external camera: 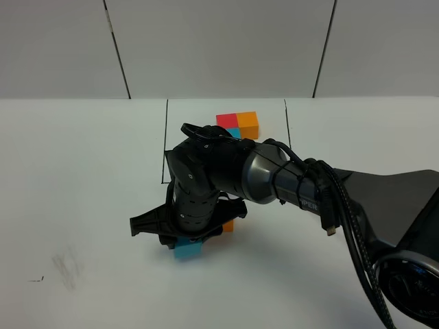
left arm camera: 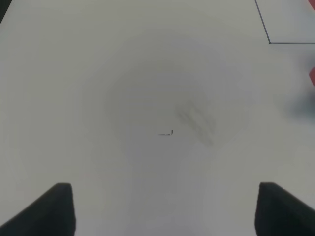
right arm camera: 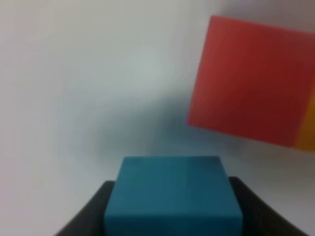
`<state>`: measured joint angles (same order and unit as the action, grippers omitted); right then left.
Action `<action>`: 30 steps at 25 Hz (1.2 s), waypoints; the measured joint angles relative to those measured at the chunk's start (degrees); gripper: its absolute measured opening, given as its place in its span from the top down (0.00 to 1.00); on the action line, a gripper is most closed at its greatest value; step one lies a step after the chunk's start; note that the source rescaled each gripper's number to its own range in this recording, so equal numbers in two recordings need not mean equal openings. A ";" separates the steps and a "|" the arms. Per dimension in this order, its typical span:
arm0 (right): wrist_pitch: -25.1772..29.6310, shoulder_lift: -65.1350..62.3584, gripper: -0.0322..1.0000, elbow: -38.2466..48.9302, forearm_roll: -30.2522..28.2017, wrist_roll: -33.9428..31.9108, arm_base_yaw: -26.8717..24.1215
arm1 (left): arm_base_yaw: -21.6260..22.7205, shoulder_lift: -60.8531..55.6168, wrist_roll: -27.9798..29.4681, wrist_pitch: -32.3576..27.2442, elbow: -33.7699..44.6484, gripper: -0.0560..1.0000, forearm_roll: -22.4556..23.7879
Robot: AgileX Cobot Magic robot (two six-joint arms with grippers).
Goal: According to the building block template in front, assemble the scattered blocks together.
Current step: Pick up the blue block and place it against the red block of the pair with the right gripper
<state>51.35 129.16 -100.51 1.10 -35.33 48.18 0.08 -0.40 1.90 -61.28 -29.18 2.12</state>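
Next, I move the light blue block across with my right gripper and press it square against the red block's side (right arm camera: 241,133), because it sits crooked past the red block's corner (right arm camera: 190,123).
The building block template (external camera: 236,124), a tight L of red, orange and light blue cubes, sits at the back of the table. My right arm reaches across the middle, and its gripper (external camera: 186,242) (right arm camera: 172,201) is shut on the scattered light blue block (external camera: 187,250) (right arm camera: 172,194), low at the table. I cannot tell whether that block touches the table. The scattered red block (right arm camera: 251,81) lies just beyond it, with the orange block (external camera: 228,225) (right arm camera: 308,129) against its right side. In the exterior view the arm hides the red block. My left gripper (left arm camera: 170,211) is open over bare table.
Thin black lines (external camera: 165,140) (left arm camera: 269,43) mark a rectangle on the white table. A grey smudge (external camera: 66,266) (left arm camera: 197,118) lies at the front left, under the left gripper. The right arm's dark body (external camera: 288,181) and cables span the middle right.
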 joint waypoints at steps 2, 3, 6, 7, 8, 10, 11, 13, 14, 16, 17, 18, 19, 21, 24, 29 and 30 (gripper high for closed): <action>0.00 0.00 0.97 0.00 -1.49 -0.90 0.00 | -0.08 0.00 -0.13 0.00 0.00 0.14 0.00; 0.00 0.00 0.97 0.00 -1.94 -1.06 0.00 | -0.08 0.00 -0.27 0.00 0.00 0.14 0.00; 0.32 0.05 0.97 0.00 -2.21 -1.39 0.00 | -0.08 0.00 -0.52 0.00 0.00 0.14 0.00; 0.73 0.12 0.97 -0.05 -2.52 -1.46 0.00 | -0.08 0.00 -0.54 0.00 0.00 0.14 0.00; 1.05 0.22 0.97 -0.02 -2.85 -1.50 0.00 | -0.08 0.00 -0.59 0.00 0.00 0.14 0.00; 1.88 1.19 0.97 -0.13 -3.08 -1.50 0.00 | -0.10 0.00 -0.61 0.00 0.00 0.14 0.00; 2.18 1.91 0.97 -0.17 -3.00 -1.57 0.00 | -0.10 0.00 -0.65 0.00 0.00 0.14 0.00; 2.36 3.57 0.97 -0.31 -2.58 -1.58 0.00 | -0.10 0.00 -0.71 0.00 0.00 0.14 0.00; 2.51 4.07 0.97 -0.62 -2.28 -1.25 0.00 | -0.10 0.00 -0.71 0.00 0.00 0.14 0.00; 2.51 4.13 0.97 -0.68 -1.84 -0.82 0.00 | -0.10 0.00 -0.71 0.00 0.00 0.14 0.00; 2.51 4.18 0.97 -0.80 -1.83 -0.77 0.00 | -0.10 0.00 -0.71 0.00 0.00 0.14 0.00; 2.51 4.26 0.97 -0.96 -1.69 -0.77 0.00 | -0.10 0.00 -0.71 0.00 0.00 0.14 0.00; 2.51 4.34 0.97 -1.21 -1.64 -0.77 0.00 | -0.10 0.00 -0.71 0.00 0.00 0.14 0.00; 2.30 4.54 0.97 -1.89 -1.47 -0.77 0.00 | -0.10 0.00 -0.71 0.00 0.00 0.14 0.00; 1.42 4.87 0.97 -3.36 -1.47 -0.77 0.00 | -0.10 0.00 -0.71 0.00 0.00 0.14 0.00; 1.67 5.01 0.97 -4.34 -2.82 -0.83 0.00 | -0.10 0.00 -0.76 0.00 0.00 0.14 0.00; 1.91 5.12 0.97 -4.39 -2.95 -0.83 0.00 | -0.10 0.00 -0.76 0.00 0.00 0.14 0.00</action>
<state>53.27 134.28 -104.90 -1.85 -36.16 48.18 -0.02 -0.40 1.14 -61.28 -29.18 2.12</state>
